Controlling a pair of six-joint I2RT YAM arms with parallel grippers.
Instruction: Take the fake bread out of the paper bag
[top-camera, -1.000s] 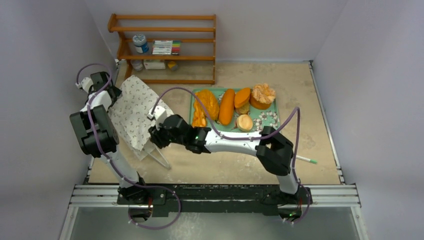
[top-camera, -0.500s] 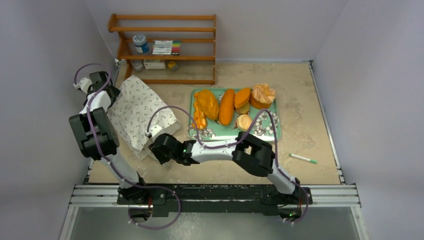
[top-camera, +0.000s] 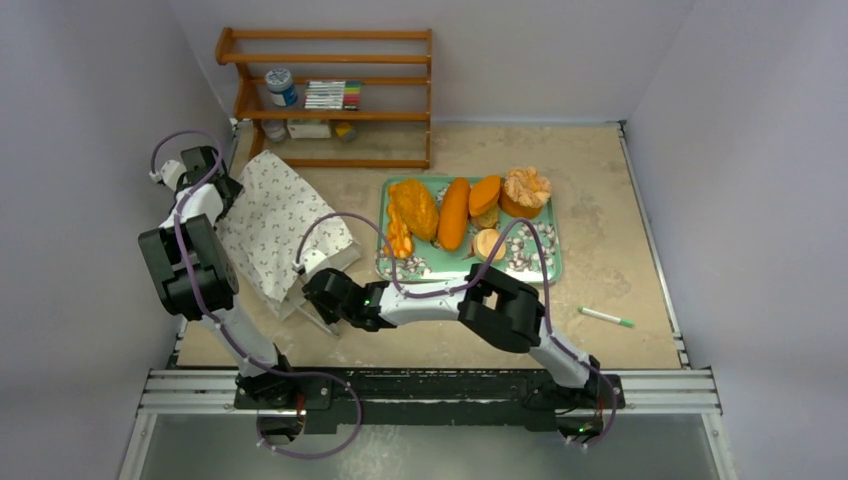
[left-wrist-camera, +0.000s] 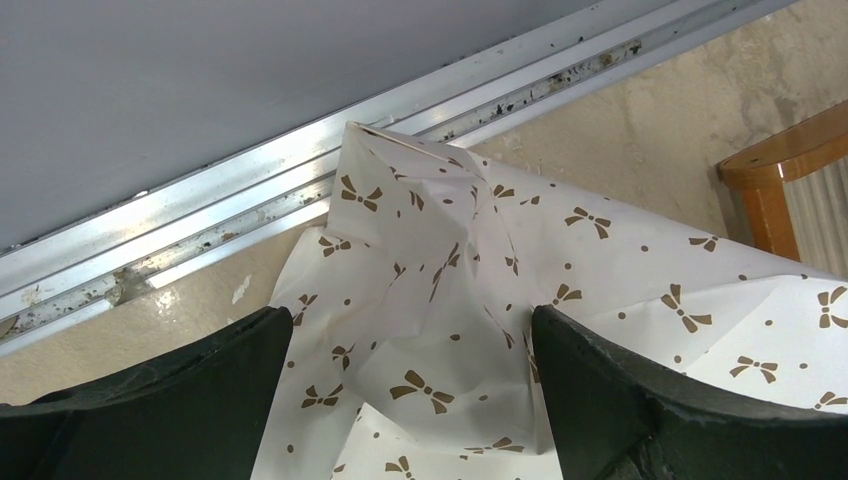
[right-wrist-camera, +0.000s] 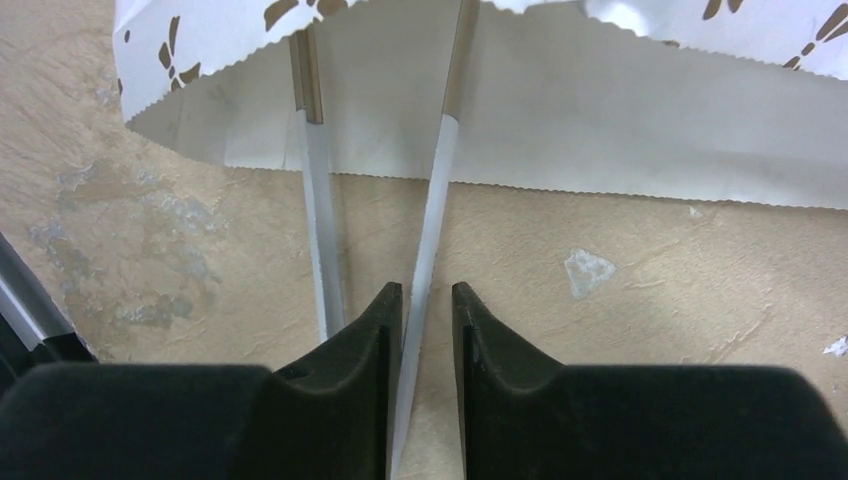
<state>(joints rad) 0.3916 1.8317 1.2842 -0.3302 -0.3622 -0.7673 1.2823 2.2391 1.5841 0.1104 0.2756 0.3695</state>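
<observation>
I should open my right gripper's fingers wide and close them around both strips at once, because the handle's other white strip is outside them.
The paper bag, white with small brown bows, lies creased at the table's left. My left gripper is at its far corner, open wide, with crumpled paper between the fingers. My right gripper is low at the bag's near mouth. One white arm of a pair of tongs sticking out of the bag runs between its nearly closed jaws, lying against the left finger with a gap on the right. Fake bread lies on the green tray: a lumpy loaf, a long smooth loaf, a ruffled pastry.
A wooden shelf with a jar and markers stands at the back. A green pen lies at the right. An aluminium rail and grey wall run close behind the bag's far corner.
My right arm lowered, from the bag's edge down to the tongs, and its jaws narrowed around one side of them. The left arm stayed in place.
</observation>
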